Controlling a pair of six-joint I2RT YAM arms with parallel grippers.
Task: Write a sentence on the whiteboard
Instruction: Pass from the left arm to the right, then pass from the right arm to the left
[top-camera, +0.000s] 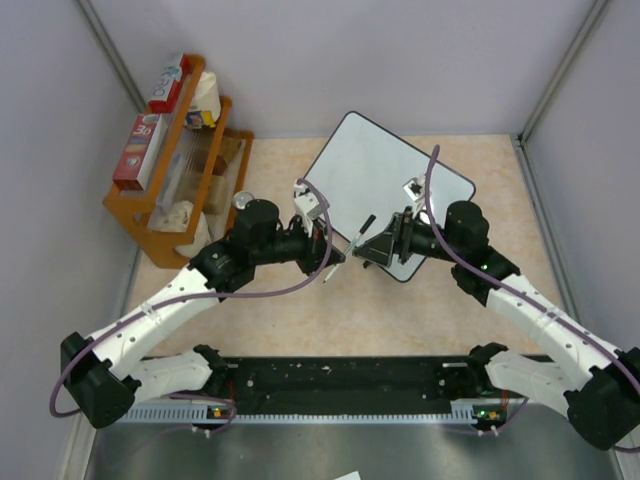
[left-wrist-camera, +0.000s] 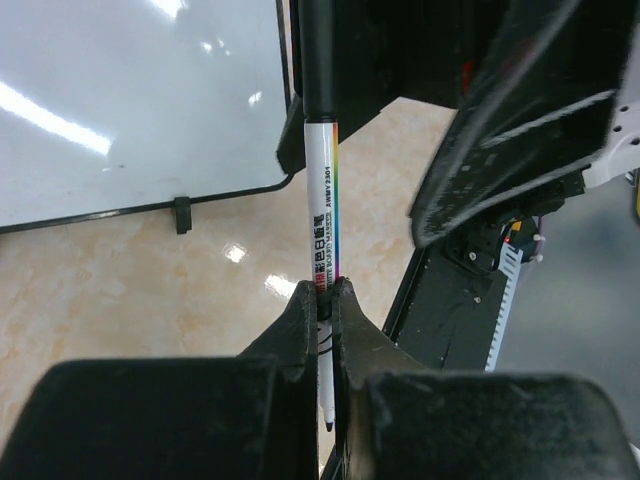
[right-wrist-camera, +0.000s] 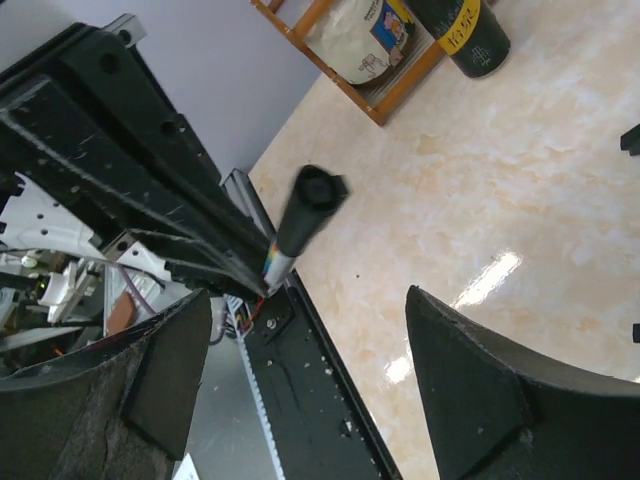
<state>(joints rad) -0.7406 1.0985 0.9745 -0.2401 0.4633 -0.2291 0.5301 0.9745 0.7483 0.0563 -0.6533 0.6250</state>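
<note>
Next, my right gripper takes hold of the marker's black end before it writes on the whiteboard, because my left gripper is holding the marker near its writing tip.
The whiteboard lies tilted at the back middle of the table. Its surface is blank and no sentence shows on it. The left wrist view shows its near corner and one black foot. My left gripper is shut on a white marker with a black upper end, holding it low on the barrel; a dark pointed tip shows below the fingers. My right gripper is open and empty over the board's near edge. The marker's black end points at it from just beyond its fingertips.
A wooden rack with boxes and bags stands at the back left, with a dark bottle beside it. Grey walls close in both sides and the back. The black base rail runs along the near edge.
</note>
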